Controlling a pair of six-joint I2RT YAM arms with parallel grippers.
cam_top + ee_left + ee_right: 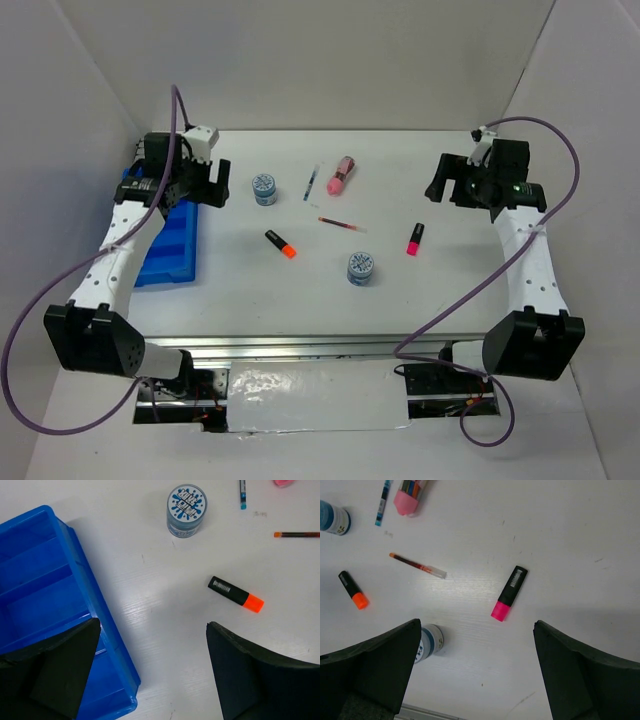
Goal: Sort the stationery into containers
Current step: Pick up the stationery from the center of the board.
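I keep moving my left gripper over until its open fingers are on both sides of the round jar (264, 189) nearest the blue tray, because that jar stands clear of the blue pen (311, 183).
The blue divided tray (165, 250) lies at the left and holds nothing I can see. My left gripper (200, 185) hovers open and empty over its far right edge (80, 570). Loose on the table are two round jars (265, 188) (361, 267), a black-orange highlighter (281, 244), a black-pink highlighter (415, 239), a pink-capped tube of coloured pencils (342, 175), a blue pen (311, 184) and a red pen (342, 224). My right gripper (445, 185) is open and empty, raised at the far right; the black-pink highlighter (509, 593) lies ahead of its fingers.
White walls close in the table at the back and both sides. A metal rail (320, 350) runs along the near edge between the arm bases. Purple cables (560, 150) loop from both arms.
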